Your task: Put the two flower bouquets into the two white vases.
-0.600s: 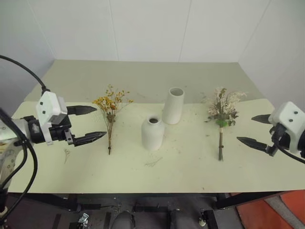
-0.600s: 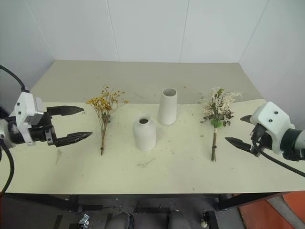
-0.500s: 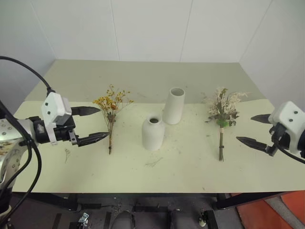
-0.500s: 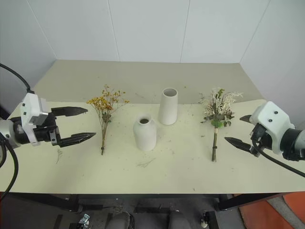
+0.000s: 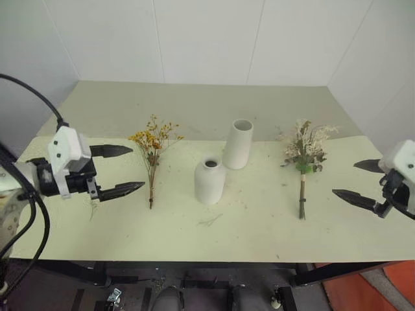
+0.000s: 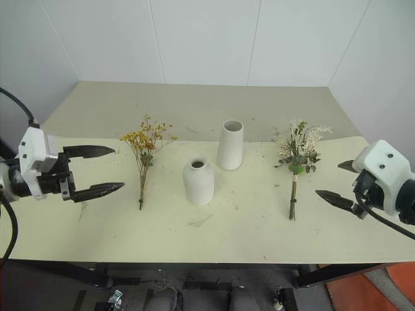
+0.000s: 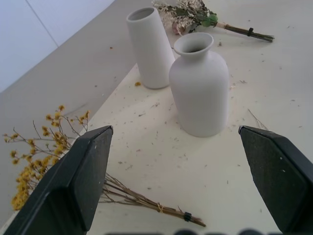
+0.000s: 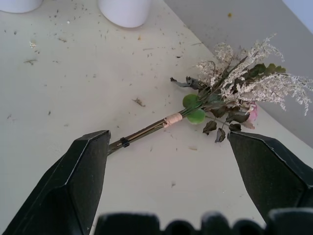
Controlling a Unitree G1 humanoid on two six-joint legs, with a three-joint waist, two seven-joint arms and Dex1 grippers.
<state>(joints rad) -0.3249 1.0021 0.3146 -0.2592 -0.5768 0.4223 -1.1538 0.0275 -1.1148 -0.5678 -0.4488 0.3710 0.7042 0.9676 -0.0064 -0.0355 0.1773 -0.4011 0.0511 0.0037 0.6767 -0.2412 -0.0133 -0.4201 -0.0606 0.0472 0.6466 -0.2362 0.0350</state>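
Note:
The larger bunch's stems (image 5: 302, 195) lie free ahead of my right gripper's open fingers, so it should keep going toward the stems' tan wrap (image 5: 303, 177) and close there.
On the pale table lie both bouquets. The small yellow-orange bunch (image 5: 153, 146) rests left of centre, stems toward the front edge. The larger bunch with cream grasses and green leaves (image 5: 303, 152) lies at the right, and a pink bloom shows in it in the right wrist view (image 8: 220, 93). Between them stand the short narrow-necked white vase (image 5: 209, 181) and, just behind it, the tall tapered white vase (image 5: 238, 144), both upright and empty. My left gripper (image 5: 137, 168) hovers open just left of the yellow bunch. My right gripper (image 5: 343, 178) is open, to the right of the larger bunch's stems.
Small dried bits and a loose twig (image 5: 209, 221) lie scattered on the table (image 5: 259, 233). White walls close the back and both sides. The table's front edge runs well in front of both grippers.
My right gripper has drawn back a little to the right, away from the larger bunch. The left gripper stays about where it was. Bouquets and vases have not moved.

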